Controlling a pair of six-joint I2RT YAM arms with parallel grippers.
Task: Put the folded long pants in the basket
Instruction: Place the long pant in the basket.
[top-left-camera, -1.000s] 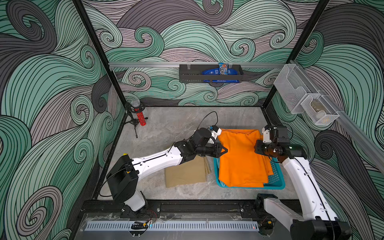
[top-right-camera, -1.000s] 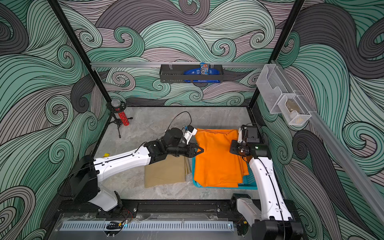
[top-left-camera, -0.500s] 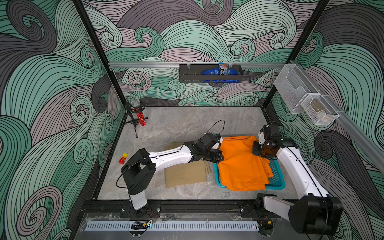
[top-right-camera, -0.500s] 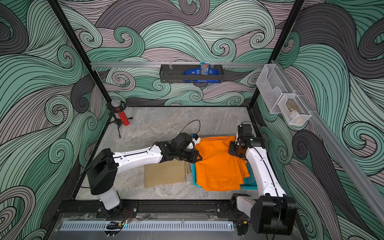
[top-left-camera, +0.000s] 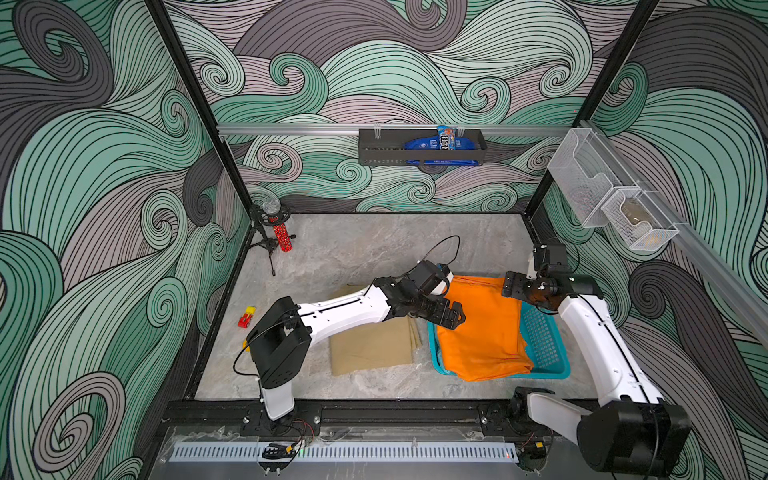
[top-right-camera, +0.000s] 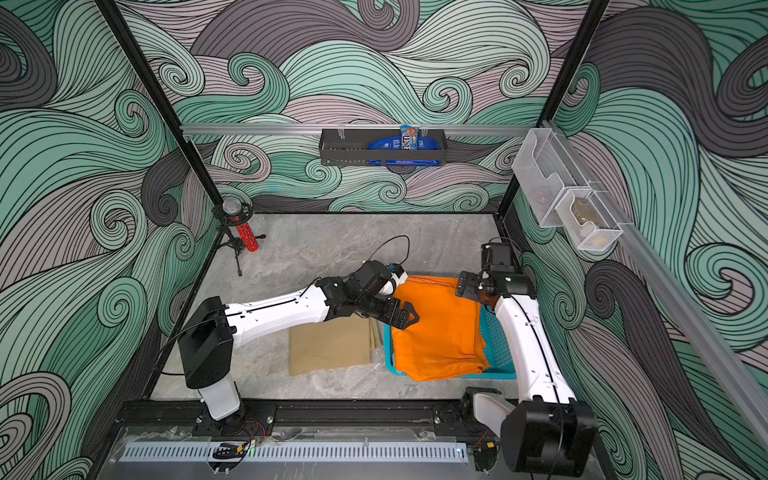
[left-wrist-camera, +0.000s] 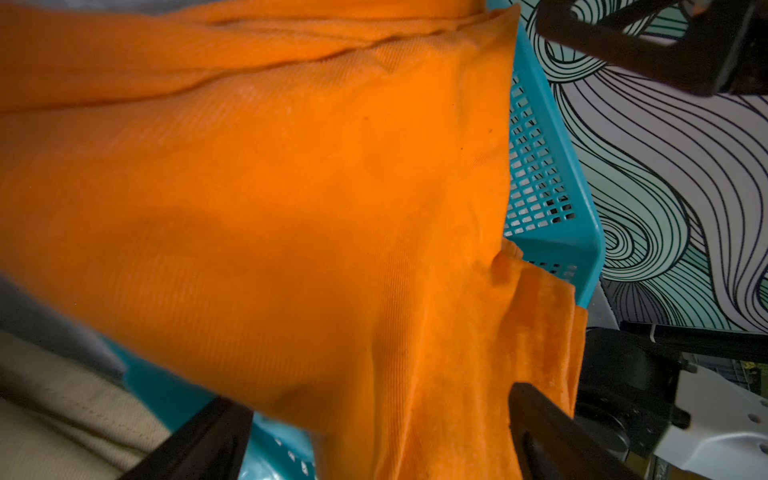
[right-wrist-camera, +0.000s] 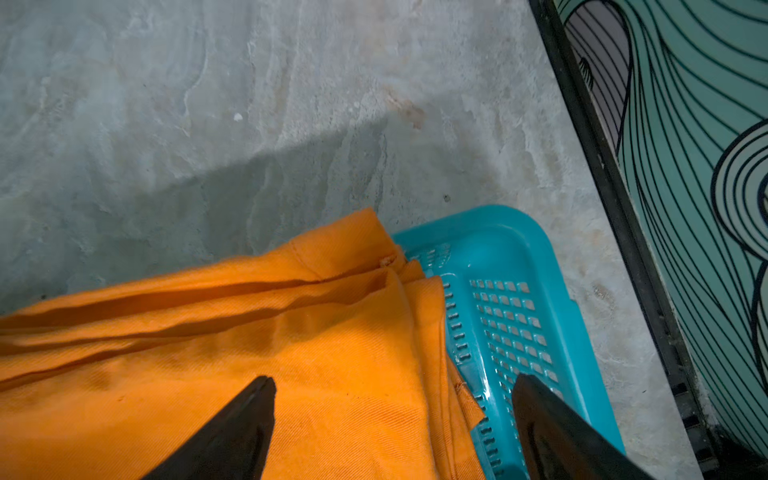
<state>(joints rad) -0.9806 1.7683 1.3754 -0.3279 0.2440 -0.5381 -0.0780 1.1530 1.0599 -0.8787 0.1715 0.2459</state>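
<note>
The teal basket sits too close to the tan pants' edge (top-left-camera: 415, 336) where my right gripper has to come in, so next the basket (top-left-camera: 432, 340) needs to move outward, farther from my base.
The bright orange folded long pants (top-left-camera: 482, 328) (top-right-camera: 436, 328) lie in the teal basket (top-left-camera: 544, 370) (top-right-camera: 498, 345), spilling over its left and front rims. A tan folded pair (top-left-camera: 370, 345) (top-right-camera: 328, 349) rests flat on the table just left of the basket. My left gripper (top-left-camera: 453, 318) (left-wrist-camera: 378, 403) hovers open over the orange cloth's left edge, holding nothing. At the cloth's far right corner, my right gripper (top-left-camera: 509, 284) (right-wrist-camera: 395, 381) stands open above the orange pants (right-wrist-camera: 208, 353) and the basket's wall (right-wrist-camera: 519, 257).
A small red and yellow toy (top-left-camera: 246, 318) lies near the left wall. A tripod with a red cylinder (top-left-camera: 276, 232) stands in the back left corner. A black rack (top-left-camera: 419, 147) hangs on the back wall, and white mesh bins (top-left-camera: 611, 203) on the right wall.
Both grippers carried the stretched orange pants down onto the basket, then opened and let go. The cloth now lies slack in the basket.
</note>
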